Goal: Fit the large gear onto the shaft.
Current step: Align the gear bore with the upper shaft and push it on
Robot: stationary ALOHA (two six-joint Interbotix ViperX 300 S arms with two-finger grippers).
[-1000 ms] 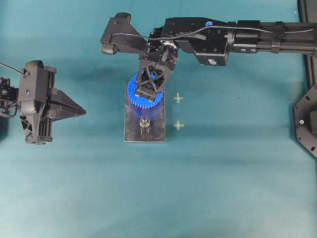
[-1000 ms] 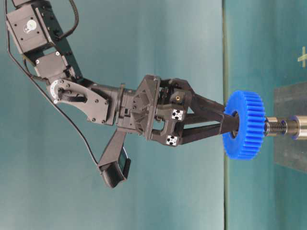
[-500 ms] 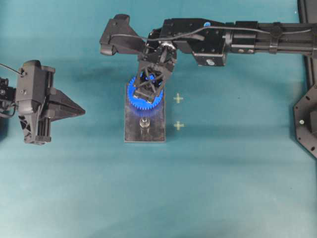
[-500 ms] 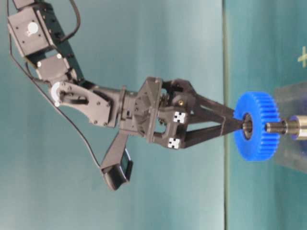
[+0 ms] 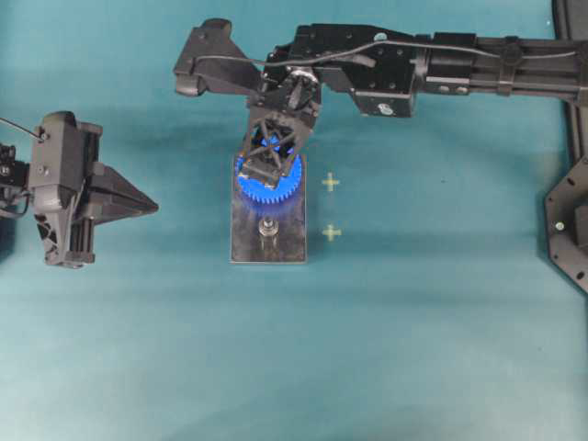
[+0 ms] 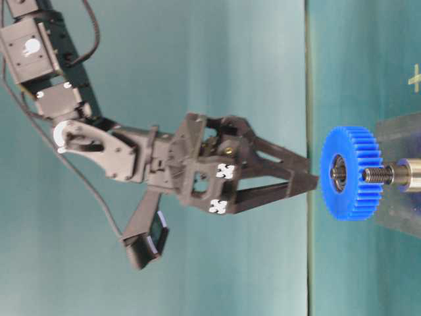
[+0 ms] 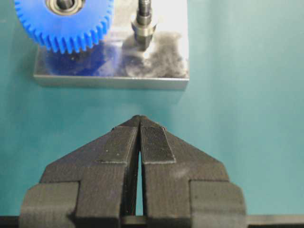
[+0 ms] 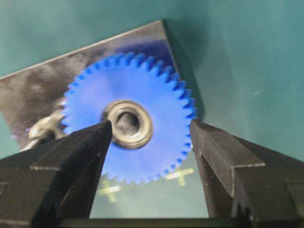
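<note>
My right gripper is to push down on the large gear's top side (image 6: 332, 199) with open fingers before it backs away, because the large gear's bearing (image 6: 339, 174) sits too shallow on the shaft.
The blue large gear (image 5: 267, 186) lies flat over the far end of the grey plate (image 5: 246, 243), its silver bearing (image 8: 128, 123) facing up. The shaft's tip shows in the bearing's hole. My right gripper (image 6: 311, 176) hovers just above the gear, open, with both fingers clear of it and nothing between them. In the right wrist view the right gripper (image 8: 151, 127) frames the gear (image 8: 142, 90) from above. My left gripper (image 5: 152, 207) rests well to the left of the plate, shut and empty. The left wrist view shows the left gripper (image 7: 139, 119) pointing at the plate's long side.
A second silvery peg (image 5: 268, 227) stands bare on the plate's near half, also seen from the left wrist as the peg (image 7: 144, 23). Two pale cross marks (image 5: 331, 183) (image 5: 332, 232) lie right of the plate. Black hardware (image 5: 570, 220) lines the right edge.
The right gripper opened and let go of the gear, then pulled up and away from it. The gear dropped lower toward the plate. The left arm stayed still.
</note>
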